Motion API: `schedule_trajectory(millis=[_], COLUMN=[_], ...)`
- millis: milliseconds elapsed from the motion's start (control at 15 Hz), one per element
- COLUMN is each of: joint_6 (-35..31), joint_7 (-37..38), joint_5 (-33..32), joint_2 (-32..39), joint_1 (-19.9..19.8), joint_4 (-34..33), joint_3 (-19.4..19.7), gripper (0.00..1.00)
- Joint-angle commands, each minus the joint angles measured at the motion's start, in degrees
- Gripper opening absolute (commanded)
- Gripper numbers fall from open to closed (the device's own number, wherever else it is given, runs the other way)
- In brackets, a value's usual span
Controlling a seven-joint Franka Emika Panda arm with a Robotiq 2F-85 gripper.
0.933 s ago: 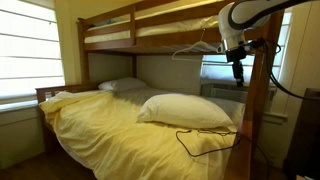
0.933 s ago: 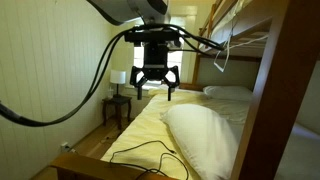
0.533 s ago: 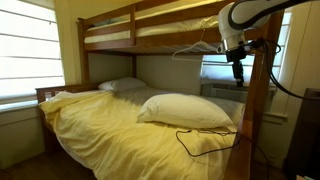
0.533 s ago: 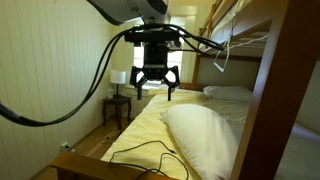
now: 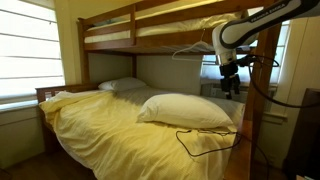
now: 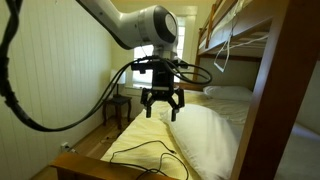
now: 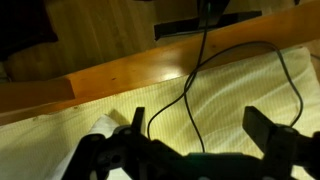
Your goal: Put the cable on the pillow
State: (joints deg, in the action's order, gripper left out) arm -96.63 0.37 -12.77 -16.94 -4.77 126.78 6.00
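Note:
The cable's parts cross (image 7: 187, 92) in line with the gap between my open fingers. My gripper should go on down toward the wooden bar's edge (image 7: 193, 79) until the fingers are on either side of both parts of the cable.
The thin black cable (image 5: 197, 141) lies in loose loops on the yellow sheet near the foot of the lower bunk, in front of the large white pillow (image 5: 185, 110). Both exterior views show it; in an exterior view the cable (image 6: 140, 155) lies below the pillow (image 6: 205, 135). In the wrist view the cable (image 7: 195, 95) runs over the yellow sheet between the fingers. My gripper (image 6: 162, 104) hangs open and empty in the air above the pillow's edge and the cable. It also shows in an exterior view (image 5: 229, 88) and in the wrist view (image 7: 195, 125).
A smaller, flatter pillow (image 5: 122, 85) lies at the head of the bed. The wooden bunk frame has an upright post (image 5: 256, 110) next to my arm and an upper bunk (image 5: 150, 35) overhead. A wooden rail (image 7: 110, 75) borders the mattress. A bedside table (image 6: 117, 108) stands by the window.
My gripper has come down from near the upper bunk toward the bed and now hangs lower over the pillow edge and the cable. The cable and pillows have not moved.

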Motion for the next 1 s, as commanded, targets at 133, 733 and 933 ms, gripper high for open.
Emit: schedule_trajectory(millis=[133,733,933], joint_6=[-12.1,-10.9,-11.2], joint_7=[14.8,17.6,19.5], joint_5=[1.6,1.3,2.0], joint_2=[5.7,9.0,11.2], joint_1=[-2.0,-1.8,-1.8], joint_4=[5.9,6.1,7.0], joint_3=[-0.5,-0.5,-0.4], gripper=[1.00,1.00,1.00])
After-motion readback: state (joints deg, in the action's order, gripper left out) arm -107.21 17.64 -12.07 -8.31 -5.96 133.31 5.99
